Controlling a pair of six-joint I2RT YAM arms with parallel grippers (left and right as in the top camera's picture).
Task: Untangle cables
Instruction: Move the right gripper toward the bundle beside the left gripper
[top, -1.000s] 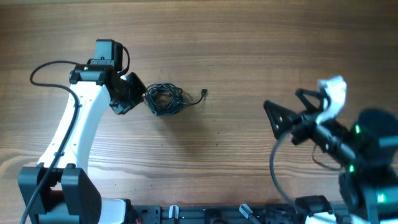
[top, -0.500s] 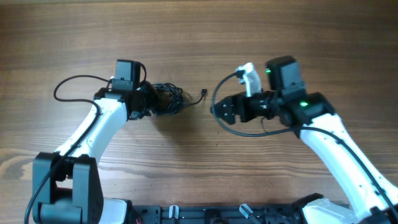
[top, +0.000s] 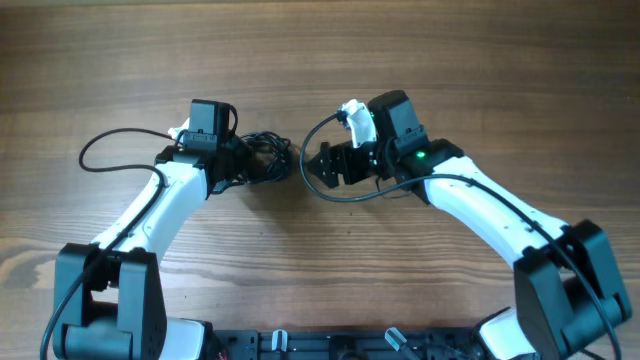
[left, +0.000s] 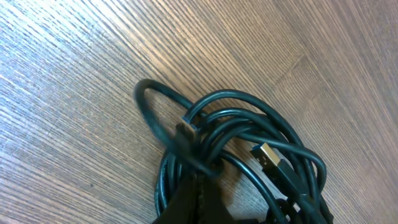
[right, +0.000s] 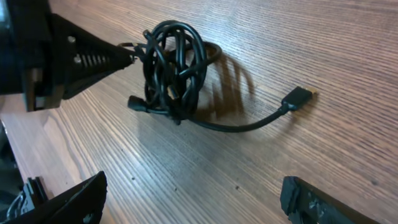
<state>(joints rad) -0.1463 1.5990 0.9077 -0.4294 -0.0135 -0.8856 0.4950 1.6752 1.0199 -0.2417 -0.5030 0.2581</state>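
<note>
My left gripper should go from pinching just a strand of cable at the bundle's edge (right: 139, 51) to holding the coil (right: 177, 70) deeper and steady before my right gripper frees pieces.
The cables (top: 270, 160) lie as one tight black bundle (right: 174, 68) on the wooden table. One loose tail runs out to a small plug (right: 300, 96), and a gold-tipped plug (left: 271, 155) shows inside the coil (left: 242, 137). My left gripper (top: 248, 166) is shut on a strand at the bundle's left edge, its closed tips (left: 196, 186) under the loops; in the right wrist view its fingers (right: 93, 59) meet the coil. My right gripper (top: 313, 167) stands open just right of the bundle, fingers wide apart (right: 193, 202) over bare wood, touching nothing.
Each arm's own thick black wire loops beside it: one (top: 100, 150) to the left, one (top: 335, 190) under the right wrist. The wooden table (top: 400, 50) stretches bare behind the arms. The arm bases sit along the front edge (top: 330, 345).
My right arm has swung in from the far right to just beside the bundle, with its jaws open. My left gripper has moved right onto the bundle's edge and shut there.
</note>
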